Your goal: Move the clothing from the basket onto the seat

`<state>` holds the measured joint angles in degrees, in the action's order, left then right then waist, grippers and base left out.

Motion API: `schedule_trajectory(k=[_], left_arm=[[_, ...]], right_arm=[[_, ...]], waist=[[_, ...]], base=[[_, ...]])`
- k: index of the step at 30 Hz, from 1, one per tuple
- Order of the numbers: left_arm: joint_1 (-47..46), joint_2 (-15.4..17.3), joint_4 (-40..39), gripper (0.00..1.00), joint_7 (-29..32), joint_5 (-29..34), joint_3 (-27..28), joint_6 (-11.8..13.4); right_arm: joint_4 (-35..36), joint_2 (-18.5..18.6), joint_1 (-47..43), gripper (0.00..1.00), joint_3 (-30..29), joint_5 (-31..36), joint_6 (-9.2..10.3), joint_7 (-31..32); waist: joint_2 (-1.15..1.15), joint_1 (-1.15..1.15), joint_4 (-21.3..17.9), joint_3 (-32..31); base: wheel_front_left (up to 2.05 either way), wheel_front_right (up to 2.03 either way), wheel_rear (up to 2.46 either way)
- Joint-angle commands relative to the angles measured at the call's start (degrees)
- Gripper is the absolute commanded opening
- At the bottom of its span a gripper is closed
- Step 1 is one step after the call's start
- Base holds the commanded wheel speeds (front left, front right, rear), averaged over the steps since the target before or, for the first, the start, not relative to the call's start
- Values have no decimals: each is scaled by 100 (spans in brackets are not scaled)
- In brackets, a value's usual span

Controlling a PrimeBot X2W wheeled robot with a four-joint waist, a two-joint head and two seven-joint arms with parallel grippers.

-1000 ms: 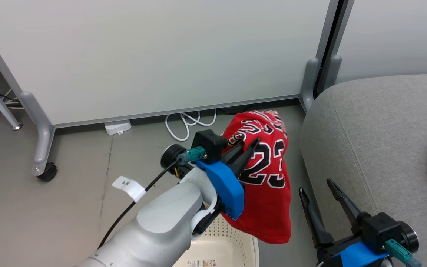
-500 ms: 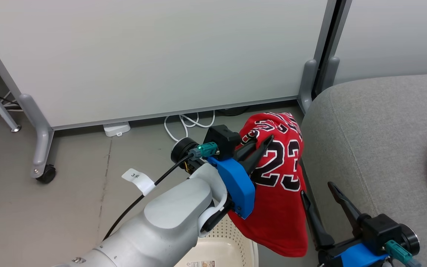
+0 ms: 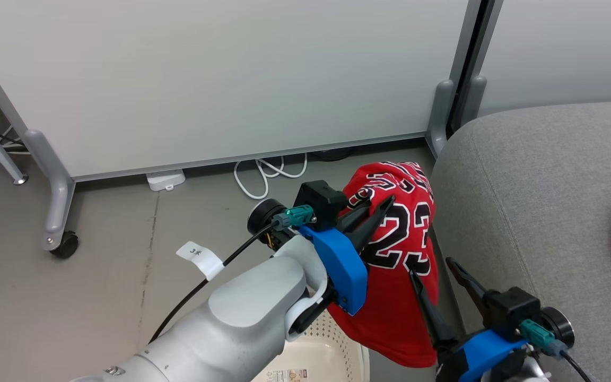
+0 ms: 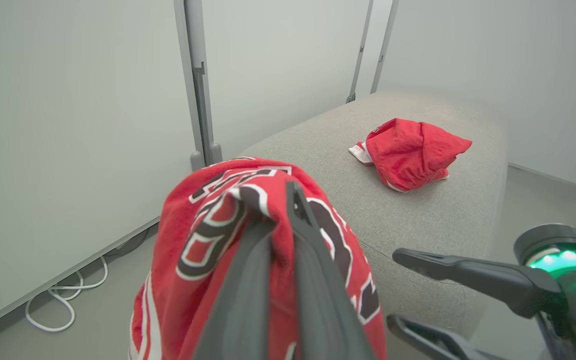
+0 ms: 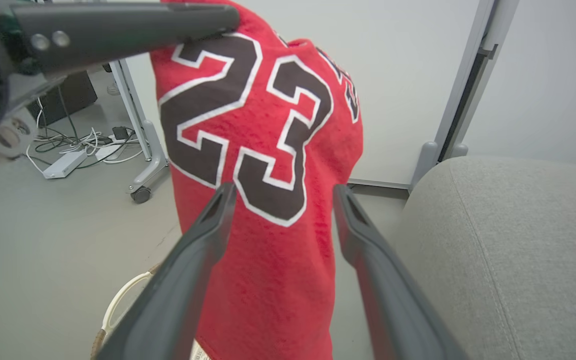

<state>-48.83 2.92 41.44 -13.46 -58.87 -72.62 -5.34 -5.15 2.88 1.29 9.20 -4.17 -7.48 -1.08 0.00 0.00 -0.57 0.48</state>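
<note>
The red jersey hangs limp with its big numerals above my right gripper, so I expect its top to flop over the fingers when I carry it.
My left gripper is shut on a red jersey marked 23, which hangs in the air just left of the grey seat. In the left wrist view the fingers pinch the bunched fabric. My right gripper stands open beside the hanging cloth, which shows between its fingers without either finger touching it. A second red jersey lies crumpled on the seat. The cream basket sits on the floor under my left arm, mostly hidden.
White partition panels on grey feet stand behind, with a caster at the left. White cables and a power strip lie on the grey floor along the panel base.
My left arm carried the jersey right, toward the seat's edge, then nearly stopped. My right gripper moved left, closer to the hanging cloth.
</note>
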Motion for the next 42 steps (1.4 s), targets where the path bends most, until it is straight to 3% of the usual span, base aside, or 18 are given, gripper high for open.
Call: schedule_trajectory(k=[1,24,36,37,38,40,41,42], left_arm=[[-126,-3,-17,0,-32,-2,5,20],[-136,-3,-171,0,47,-46,-87,4],[-157,-4,-117,0,49,-50,-93,-15],[-158,-4,-112,0,47,-47,-93,-16],[-159,-4,-110,0,45,-41,-93,-17],[-157,-4,-108,0,46,-29,-94,-17],[-155,-4,-107,0,45,-25,-93,-15],[-153,-4,-107,0,45,-20,-93,-15]], right_arm=[[-99,-1,115,100,18,-25,-3,-10],[-2415,-1,1665,100,734,-284,-3,-527],[-3206,-1,2246,100,1046,-560,-3,-897],[-3249,-1,2262,83,1061,-581,-3,-916],[-3276,-1,2282,48,1077,-620,-3,-932],[-3339,-1,2317,13,1114,-672,-3,-962],[-3366,-1,2329,0,1129,-688,-3,-970],[-3392,-1,2340,0,1145,-711,-3,-992]], waist=[[0,0,1,5],[0,0,-15,12],[0,0,-4,-6],[0,0,-6,-8],[0,0,-8,-9],[0,0,-13,-8],[0,0,-16,-7],[0,0,-20,-5]], base=[[0,0,0],[0,0,0],[0,0,0],[0,0,0],[0,0,0],[0,0,0],[0,0,0],[0,0,0]])
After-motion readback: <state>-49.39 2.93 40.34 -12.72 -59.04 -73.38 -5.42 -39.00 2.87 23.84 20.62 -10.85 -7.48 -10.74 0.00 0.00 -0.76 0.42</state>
